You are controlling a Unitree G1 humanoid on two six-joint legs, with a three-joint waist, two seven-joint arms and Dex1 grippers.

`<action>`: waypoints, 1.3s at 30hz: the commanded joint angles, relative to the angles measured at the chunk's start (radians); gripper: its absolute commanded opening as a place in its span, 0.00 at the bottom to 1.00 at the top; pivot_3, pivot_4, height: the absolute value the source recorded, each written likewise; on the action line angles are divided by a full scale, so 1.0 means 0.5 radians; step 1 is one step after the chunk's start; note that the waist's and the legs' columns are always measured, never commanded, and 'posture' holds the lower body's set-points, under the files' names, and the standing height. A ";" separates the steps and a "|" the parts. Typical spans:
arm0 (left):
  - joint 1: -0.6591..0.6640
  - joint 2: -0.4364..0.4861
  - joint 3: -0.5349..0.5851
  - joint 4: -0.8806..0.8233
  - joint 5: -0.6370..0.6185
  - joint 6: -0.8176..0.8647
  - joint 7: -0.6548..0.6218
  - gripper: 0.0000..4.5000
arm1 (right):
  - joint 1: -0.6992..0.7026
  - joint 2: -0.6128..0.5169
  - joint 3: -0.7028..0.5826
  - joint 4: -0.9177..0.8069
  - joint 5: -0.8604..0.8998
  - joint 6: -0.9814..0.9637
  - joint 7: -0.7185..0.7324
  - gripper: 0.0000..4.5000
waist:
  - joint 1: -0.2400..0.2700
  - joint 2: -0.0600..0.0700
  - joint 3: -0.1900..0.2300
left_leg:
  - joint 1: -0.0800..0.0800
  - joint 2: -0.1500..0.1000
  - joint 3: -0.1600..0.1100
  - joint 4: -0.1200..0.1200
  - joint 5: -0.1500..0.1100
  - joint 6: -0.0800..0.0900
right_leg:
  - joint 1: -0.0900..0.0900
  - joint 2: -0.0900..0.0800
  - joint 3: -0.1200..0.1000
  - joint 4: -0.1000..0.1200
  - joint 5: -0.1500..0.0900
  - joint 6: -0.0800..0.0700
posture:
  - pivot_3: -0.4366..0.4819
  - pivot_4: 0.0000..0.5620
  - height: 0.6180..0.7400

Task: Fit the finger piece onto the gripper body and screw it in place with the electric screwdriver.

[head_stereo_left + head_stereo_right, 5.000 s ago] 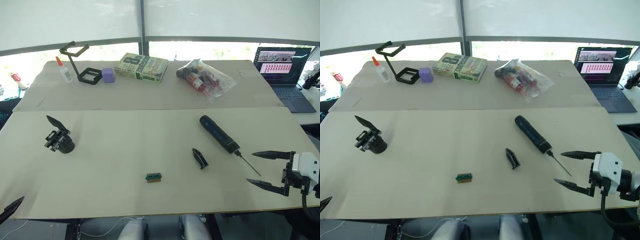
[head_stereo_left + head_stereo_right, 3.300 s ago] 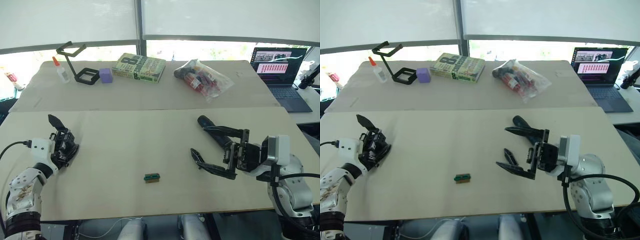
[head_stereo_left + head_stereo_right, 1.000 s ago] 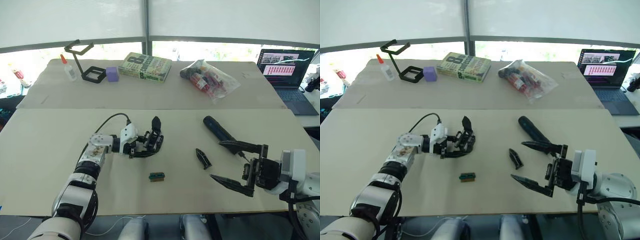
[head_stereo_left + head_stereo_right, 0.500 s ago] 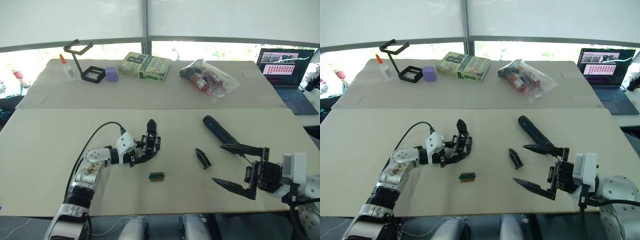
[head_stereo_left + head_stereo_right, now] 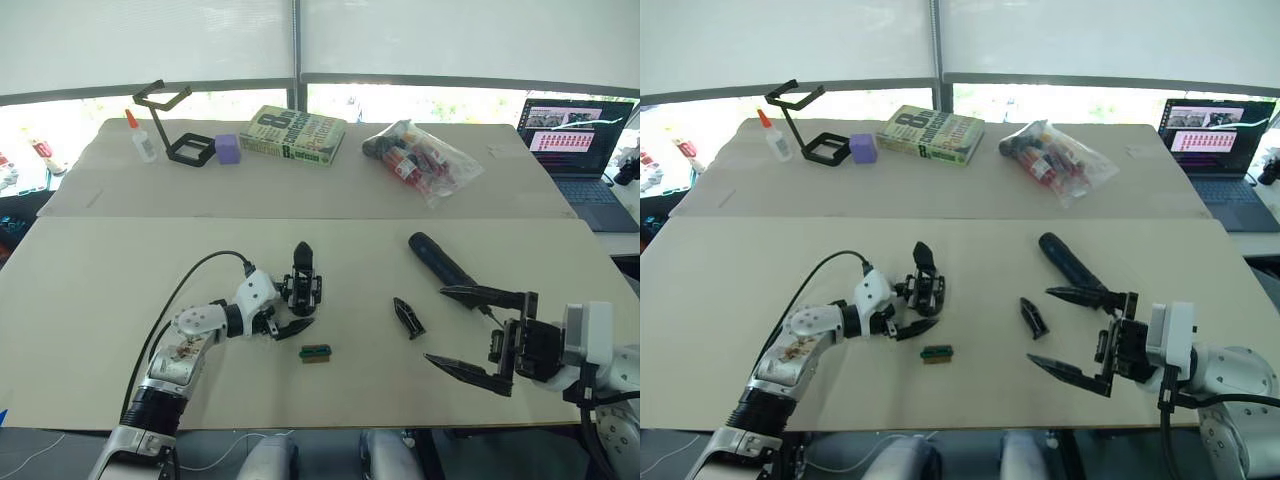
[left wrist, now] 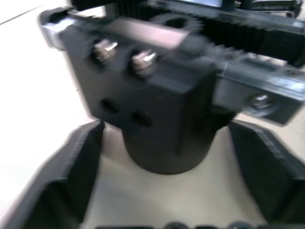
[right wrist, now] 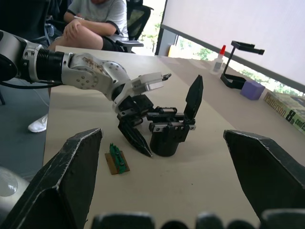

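Note:
The gripper body should stay upright when I push the finger piece onto the gripper body (image 5: 302,284), because its round base (image 6: 169,151) stands flat between the fingers of my left gripper.
The gripper body (image 5: 303,285) stands upright on the near table, its pointed finger up. My left gripper (image 5: 293,308) is open, its fingers (image 6: 62,176) set either side of the body's round base (image 6: 167,152) with a gap on each side. To the right lies the small black finger piece (image 5: 405,316). Beyond that lies the electric screwdriver (image 5: 440,260), its bit pointing toward my right gripper (image 5: 440,325), which is open wide and holds nothing, just right of the finger piece.
A small green-and-brown block (image 5: 315,352) lies in front of the gripper body. The far table holds a book (image 5: 293,135), a plastic bag (image 5: 425,160), a purple cube (image 5: 227,148), a black stand (image 5: 175,125) and a glue bottle (image 5: 145,140). A person (image 7: 90,19) sits beyond.
The left gripper has turned the gripper body upright, set it on the table and opened around its base. The right gripper has moved right and toward the near edge.

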 commanded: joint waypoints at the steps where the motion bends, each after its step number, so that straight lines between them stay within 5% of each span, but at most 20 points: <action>1: 0.074 0.096 0.064 -0.170 -0.054 0.041 -0.003 0.98 | 0.033 -0.076 -0.045 -0.155 0.154 0.227 -0.123 1.00 | -0.002 0.000 0.000 | 0.000 0.000 0.000 0.000 0.000 0.000 | 0.000 0.000 0.000 0.000 0.000 0.000 | 0.48 0.27 1.00; 6: 0.257 0.377 0.357 -0.334 -0.281 -0.026 -0.178 0.98 | -0.087 -0.500 0.009 -0.404 0.267 1.273 -0.867 1.00 | -0.034 0.003 0.001 | -0.001 0.006 0.003 -0.003 0.000 -0.001 | -0.006 -0.002 0.003 0.001 0.000 -0.001 | 0.48 0.27 1.00; 10: 0.391 0.586 0.589 -0.431 -0.575 -0.044 -0.472 0.98 | -0.400 -0.641 0.221 -0.398 0.441 1.856 -1.177 1.00 | -0.029 0.004 0.002 | -0.001 0.006 0.003 -0.011 -0.001 -0.001 | -0.008 -0.007 -0.001 -0.001 0.000 -0.004 | 0.48 0.27 1.00; 14: 0.479 0.696 0.693 -0.670 -0.827 0.098 -0.585 0.98 | -0.764 -0.494 0.464 -0.269 0.450 2.373 -1.532 1.00 | -0.006 0.004 0.002 | -0.014 0.005 0.002 -0.010 0.004 -0.008 | -0.019 -0.008 -0.005 -0.002 0.000 -0.005 | 0.48 0.27 1.00; 24: 0.628 0.736 0.730 -0.888 -0.890 0.057 -0.621 0.98 | -1.046 -0.112 0.805 -0.038 0.049 2.668 -1.896 1.00 | -0.013 0.004 0.002 | -0.020 -0.003 0.011 -0.010 0.006 -0.011 | -0.028 -0.010 -0.004 -0.001 0.000 -0.004 | 0.48 0.27 1.00; 34: 0.668 0.754 0.808 -0.896 -0.989 0.075 -0.628 1.00 | -0.988 -0.151 0.884 -0.056 -0.059 2.740 -1.751 0.26 | -0.018 0.002 0.000 | -0.014 -0.003 0.009 -0.010 0.002 0.000 | -0.022 -0.007 -0.006 0.000 0.000 -0.004 | 0.48 0.27 1.00; 36: 0.619 0.731 0.822 -0.932 -1.079 0.184 -0.535 1.00 | -0.975 -0.072 0.816 -0.064 -0.117 2.569 -1.765 0.25 | -0.018 -0.001 -0.001 | -0.014 -0.003 0.009 -0.010 0.004 -0.003 | -0.022 -0.007 -0.007 -0.001 0.000 -0.004 | 0.48 0.27 1.00; 39: 0.455 0.649 0.847 -1.051 -1.445 0.565 -0.120 1.00 | -0.943 0.002 0.707 -0.156 -0.392 1.775 -1.675 0.25 | -0.025 -0.006 -0.001 | -0.016 -0.003 0.009 -0.008 0.004 -0.004 | -0.023 -0.005 -0.006 0.000 0.000 -0.004 | 0.48 0.27 1.00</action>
